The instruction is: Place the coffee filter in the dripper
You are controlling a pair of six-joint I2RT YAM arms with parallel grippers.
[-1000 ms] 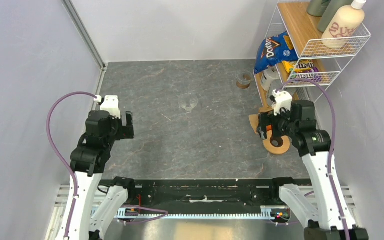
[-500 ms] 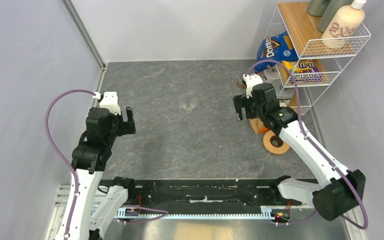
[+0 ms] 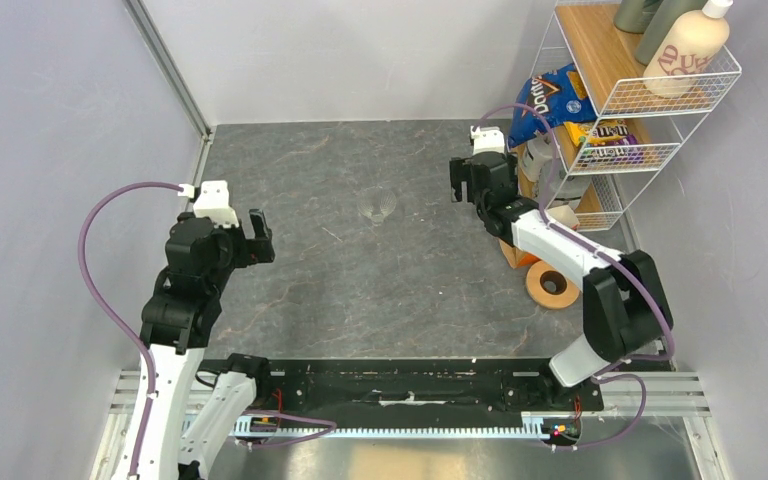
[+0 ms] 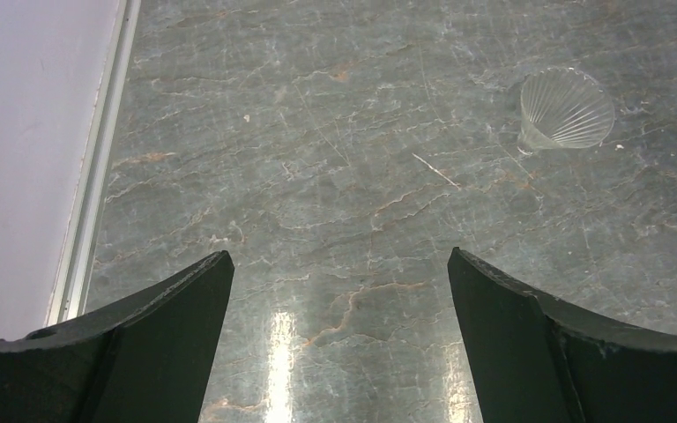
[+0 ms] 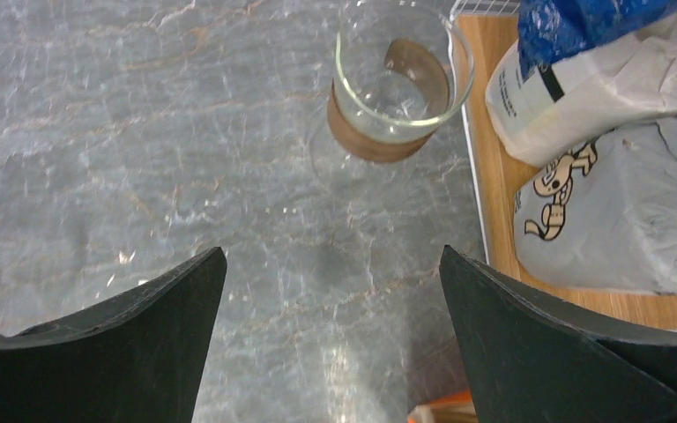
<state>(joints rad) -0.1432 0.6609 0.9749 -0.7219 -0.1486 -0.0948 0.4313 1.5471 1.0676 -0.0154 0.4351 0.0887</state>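
The small glass cup (image 5: pixel 397 79) stands upright ahead of my right gripper's open fingers, and the way is clear. I keep moving forward until the fingers straddle its sides (image 5: pixel 372 139).
The dripper's clear ribbed glass cone (image 3: pixel 378 205) lies on the grey table at centre back, and it also shows in the left wrist view (image 4: pixel 564 110). Its orange-brown wooden ring (image 3: pixel 552 285) lies apart at the right. The tan coffee filter (image 3: pixel 510 250) lies flat beside the ring, partly hidden under my right arm. My left gripper (image 3: pixel 257 235) is open and empty at the left (image 4: pixel 339 256). My right gripper (image 3: pixel 470 180) is open and empty over bare table (image 5: pixel 332 251), just short of a small glass cup.
The small glass cup with a brown band (image 5: pixel 397 88) stands in front of my right gripper. A wire and wood rack (image 3: pixel 660 100) with a blue chip bag (image 3: pixel 550 100), bottles and paper bags (image 5: pixel 599 176) fills the back right. Walls close in the left and back.
My right arm has swung from over the wooden ring and filter, away and left, to in front of the glass cup. The left gripper has shifted only slightly.
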